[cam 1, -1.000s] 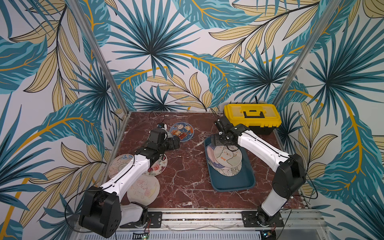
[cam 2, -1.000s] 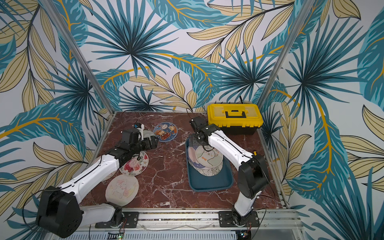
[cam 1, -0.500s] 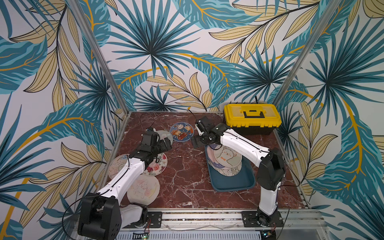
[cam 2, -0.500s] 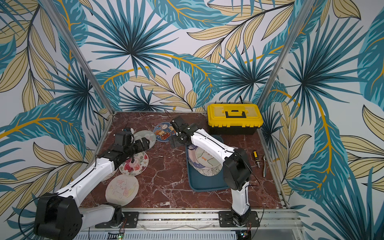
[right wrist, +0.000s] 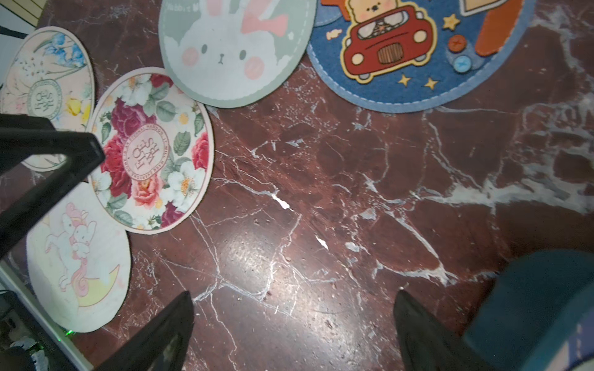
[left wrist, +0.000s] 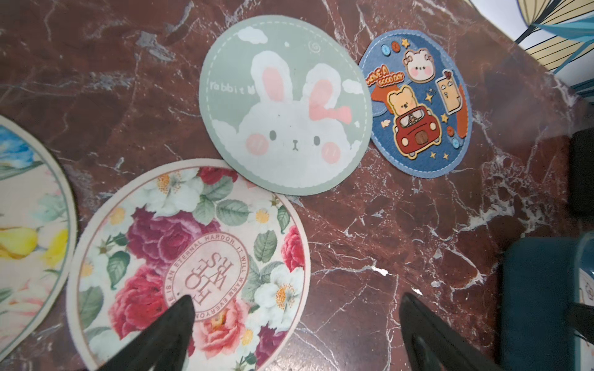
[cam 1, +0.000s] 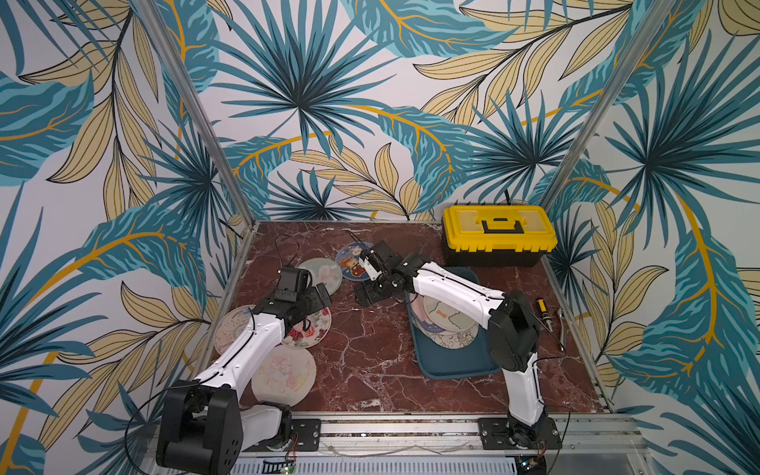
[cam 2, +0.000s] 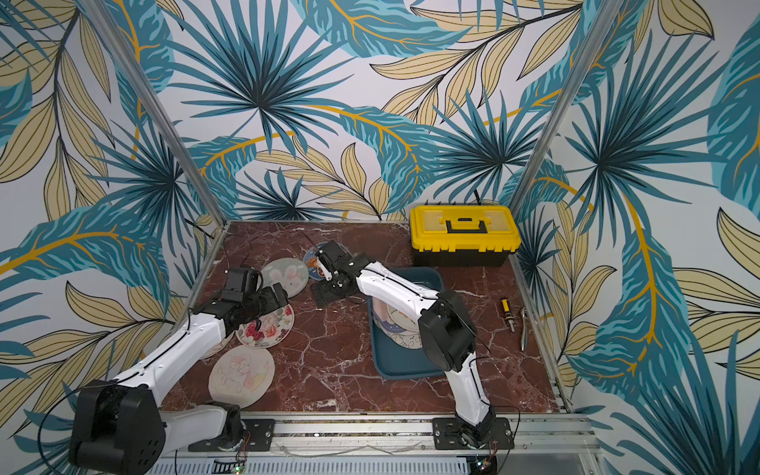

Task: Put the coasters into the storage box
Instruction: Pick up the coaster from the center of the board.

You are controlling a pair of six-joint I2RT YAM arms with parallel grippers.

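Note:
The left gripper's open fingers straddle the floral coaster's free edge [left wrist: 301, 295], clear of the green rabbit coaster, so the robot should keep lowering them until they pinch that edge [left wrist: 285, 334].
The teal storage box [cam 1: 452, 366] lies right of centre with several coasters [cam 1: 446, 318] piled in it. On the table to its left lie a blue car coaster [cam 1: 349, 263], a green rabbit coaster [cam 1: 327, 275], a floral coaster [cam 1: 312, 331], a unicorn coaster [cam 1: 283, 374] and a cream coaster [cam 1: 232, 329]. My left gripper [left wrist: 297, 300] is open, with one finger above the floral coaster [left wrist: 193, 257] and the other over bare table. Beside the box's far left corner, my right gripper [right wrist: 294, 295] hangs open over bare marble, near the blue coaster [right wrist: 418, 54].
A yellow-lidded black toolbox [cam 1: 497, 234] stands at the back right. A small screwdriver [cam 1: 543, 314] and a metal tool [cam 1: 561, 329] lie by the right edge. The two grippers [cam 2: 279, 298] [cam 2: 327, 294] are close together at mid-table.
My right gripper has swung left from above the box's far end to the bare table beside it. The left gripper has drawn back towards the floral coaster, uncovering the rabbit coaster.

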